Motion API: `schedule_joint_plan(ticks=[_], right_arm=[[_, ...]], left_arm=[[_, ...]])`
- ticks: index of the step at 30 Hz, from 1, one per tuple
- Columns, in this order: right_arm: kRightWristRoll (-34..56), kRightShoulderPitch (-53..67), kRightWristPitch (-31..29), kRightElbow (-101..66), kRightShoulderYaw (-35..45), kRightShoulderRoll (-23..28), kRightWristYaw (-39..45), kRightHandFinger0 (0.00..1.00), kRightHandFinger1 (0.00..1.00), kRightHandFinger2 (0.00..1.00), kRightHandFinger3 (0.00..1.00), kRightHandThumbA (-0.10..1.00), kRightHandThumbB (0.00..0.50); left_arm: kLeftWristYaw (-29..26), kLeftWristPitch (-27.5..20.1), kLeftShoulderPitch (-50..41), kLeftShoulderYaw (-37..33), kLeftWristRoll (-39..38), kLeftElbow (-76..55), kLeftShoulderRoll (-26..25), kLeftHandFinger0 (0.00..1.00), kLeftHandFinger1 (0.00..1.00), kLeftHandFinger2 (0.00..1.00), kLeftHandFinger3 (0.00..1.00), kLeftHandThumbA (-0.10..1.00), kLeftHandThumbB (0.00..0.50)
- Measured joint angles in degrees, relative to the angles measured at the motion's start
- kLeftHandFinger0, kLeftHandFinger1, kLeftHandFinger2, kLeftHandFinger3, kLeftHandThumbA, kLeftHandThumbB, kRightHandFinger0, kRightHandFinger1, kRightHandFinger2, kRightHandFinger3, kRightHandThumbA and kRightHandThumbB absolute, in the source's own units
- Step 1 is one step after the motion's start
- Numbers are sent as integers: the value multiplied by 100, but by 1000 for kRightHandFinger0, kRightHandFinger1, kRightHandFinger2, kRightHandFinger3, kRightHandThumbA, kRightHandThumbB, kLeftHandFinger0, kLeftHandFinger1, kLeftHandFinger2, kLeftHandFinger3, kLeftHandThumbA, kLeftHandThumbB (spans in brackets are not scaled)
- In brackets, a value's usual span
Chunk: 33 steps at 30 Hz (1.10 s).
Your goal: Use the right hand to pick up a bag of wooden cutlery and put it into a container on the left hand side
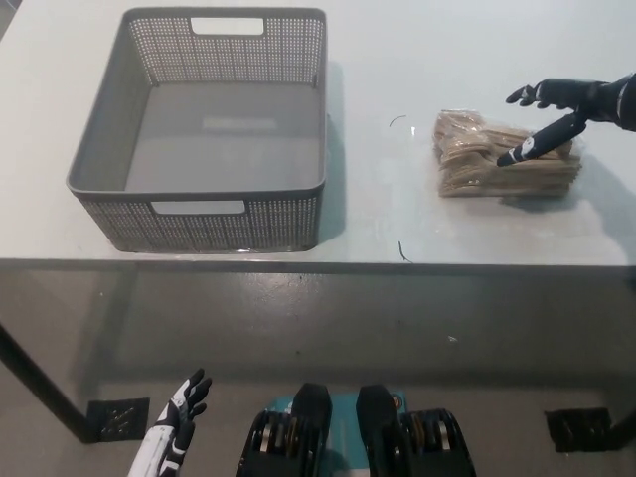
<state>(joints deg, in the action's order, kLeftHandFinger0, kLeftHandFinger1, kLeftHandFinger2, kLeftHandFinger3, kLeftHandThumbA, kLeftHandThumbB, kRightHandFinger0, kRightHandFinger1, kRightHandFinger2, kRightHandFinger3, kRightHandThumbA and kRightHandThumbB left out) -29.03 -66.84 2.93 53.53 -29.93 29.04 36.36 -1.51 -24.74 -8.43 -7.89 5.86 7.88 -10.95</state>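
The bag of wooden cutlery [509,159] will rise as one bundle when the robot lifts the bag's end, because shiny clear film [458,128] wraps the tightly packed pieces.
A clear bag of wooden cutlery [487,159] lies on the white table [397,60] at the right. My black right hand [556,111] reaches in from the right edge, open, fingers spread just over the bag's right half, one finger [530,146] pointing down onto its top. The grey perforated basket [139,199] stands at the table's left, nothing inside it. My white left hand [177,424] hangs low at the bottom left, below the table, fingers apart.
The table's front edge [318,263] runs across the middle of the picture, with grey floor beneath. A strip of bare table about a basket's half-width wide separates basket and bag.
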Motion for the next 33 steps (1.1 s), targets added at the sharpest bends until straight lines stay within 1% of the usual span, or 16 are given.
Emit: schedule_joint_plan(ticks=[7, 12, 16, 17, 24, 25, 26, 30, 32, 33], right_arm=[[-114, -143, -134, 270, -31, 15, -20, 1000, 1000, 1000, 1000, 867, 500], [-169, -144, -181, 326, -31, 33, -33, 1000, 1000, 1000, 1000, 880, 500], [-198, -149, -243, 411, -31, 28, -50, 1000, 1000, 1000, 1000, 883, 500], [-200, -149, -247, 419, -30, 28, -51, 1000, 1000, 1000, 1000, 866, 500], [-206, -151, -266, 526, 6, 8, -125, 1000, 1000, 1000, 1000, 860, 500], [-205, -152, -267, 552, 12, -2, -129, 1000, 1000, 1000, 1000, 856, 500], [-204, -152, -269, 595, 20, -16, -135, 1000, 1000, 1000, 1000, 853, 500], [-198, -150, -283, 662, 45, -38, -150, 1000, 1000, 1000, 1000, 831, 500], [-198, -150, -290, 680, 47, -40, -162, 1000, 1000, 1000, 1000, 817, 500], [-198, -149, -292, 689, 48, -46, -167, 1000, 1000, 1000, 1000, 814, 500]], left_arm=[[40, 0, -1, 0, -1, 1, -16, 1000, 1000, 1000, 1000, 1000, 93], [51, 0, 0, -1, -2, 1, -24, 1000, 1000, 1000, 1000, 1000, 108], [55, 0, 3, 0, -6, 2, -24, 1000, 1000, 1000, 1000, 1000, 109], [55, 0, 5, 0, -6, 2, -24, 1000, 1000, 1000, 1000, 1000, 104], [58, -1, 64, 0, -6, 1, -46, 1000, 1000, 1000, 1000, 1000, 131], [59, -1, 70, 1, -6, 1, -49, 1000, 1000, 1000, 1000, 1000, 119], [60, -1, 81, 0, -5, 1, -56, 1000, 1000, 1000, 1000, 1000, 118], [74, -1, 109, 0, -12, 1, -71, 1000, 1000, 1000, 1000, 1000, 126], [95, -1, 115, -2, -19, 2, -71, 1000, 1000, 1000, 1000, 1000, 147], [112, -1, 116, -2, -19, 1, -72, 1000, 1000, 1000, 1000, 1000, 149]])
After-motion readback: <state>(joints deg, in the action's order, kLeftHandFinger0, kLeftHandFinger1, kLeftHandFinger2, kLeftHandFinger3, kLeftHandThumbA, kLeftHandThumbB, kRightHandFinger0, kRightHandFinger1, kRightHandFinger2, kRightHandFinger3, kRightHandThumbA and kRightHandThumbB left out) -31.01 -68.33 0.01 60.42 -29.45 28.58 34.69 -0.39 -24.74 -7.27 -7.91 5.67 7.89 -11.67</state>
